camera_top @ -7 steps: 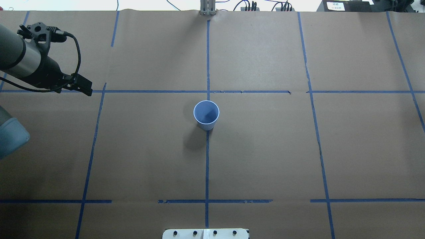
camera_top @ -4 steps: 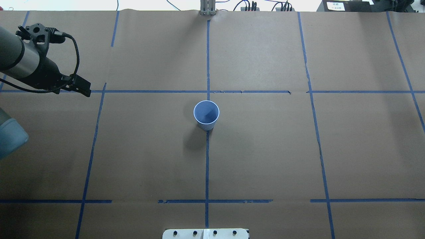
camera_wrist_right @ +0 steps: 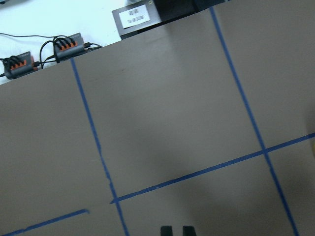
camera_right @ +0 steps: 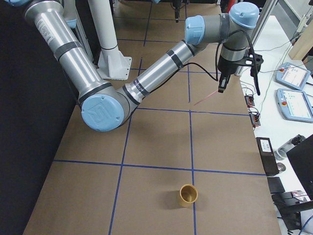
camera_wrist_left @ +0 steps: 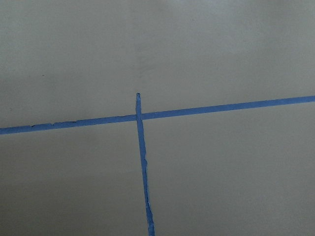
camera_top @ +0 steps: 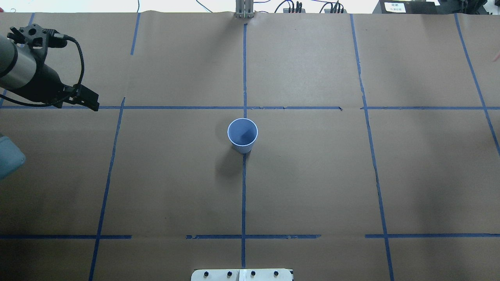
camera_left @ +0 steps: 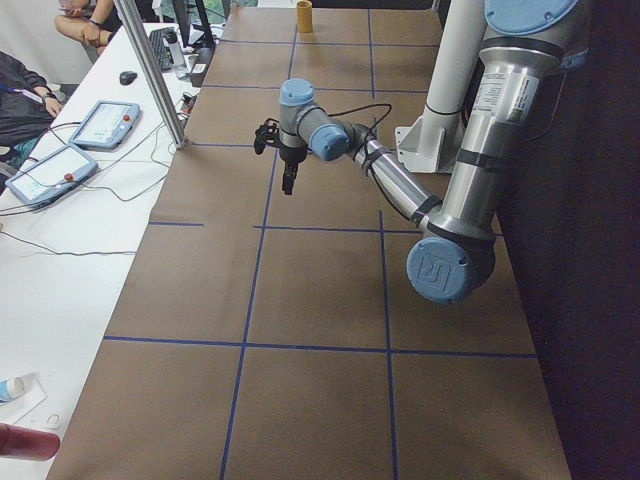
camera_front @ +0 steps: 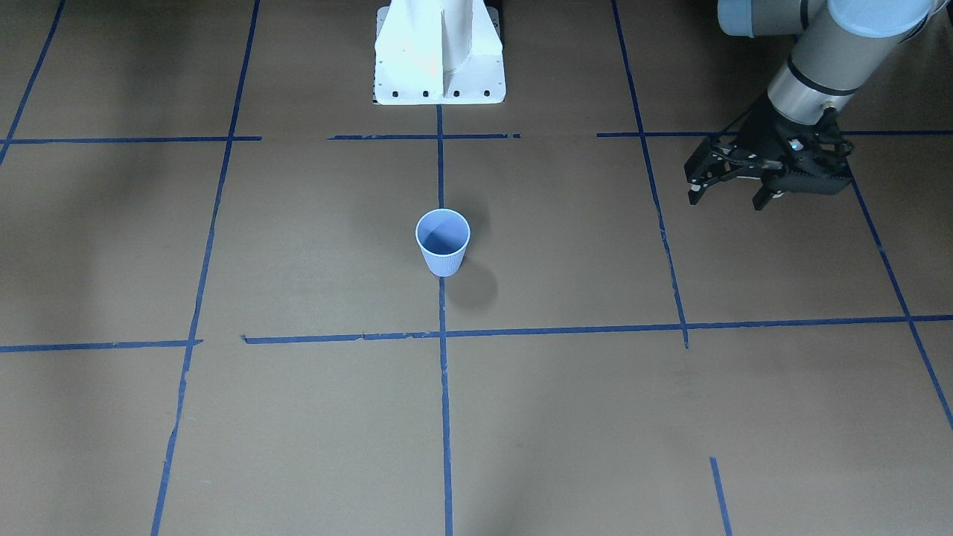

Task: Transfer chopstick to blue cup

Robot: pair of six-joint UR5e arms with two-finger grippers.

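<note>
My right gripper should keep going, as the chopstick's loose end slants down and the blue cup's opening is open, and let go once that end goes into the cup.
The blue cup [camera_top: 242, 134] [camera_front: 443, 242] stands upright at the middle of the brown table, and nothing shows inside it. My left gripper [camera_front: 727, 199] [camera_top: 88, 101] hovers open and empty far out on my left, well away from the cup. In the exterior right view my right gripper [camera_right: 222, 86] hangs over the table's far right end with the thin pink chopstick [camera_right: 204, 99] slanting down from it. Its fingertips [camera_wrist_right: 167, 230] sit close together in the wrist view. Just the chopstick's pink tip [camera_top: 496, 57] pokes in at the overhead view's right edge.
A yellow-brown cup [camera_right: 188, 195] [camera_left: 304, 16] stands near the table's right end. The white robot base [camera_front: 439, 52] sits at the table's rear edge. Control tablets [camera_right: 293, 98] and cables lie on the white bench beyond the table. Blue tape lines grid the brown paper.
My left arm has pulled back toward the overhead view's left edge. A pink tip now shows at that view's right edge. The blue cup has not moved.
</note>
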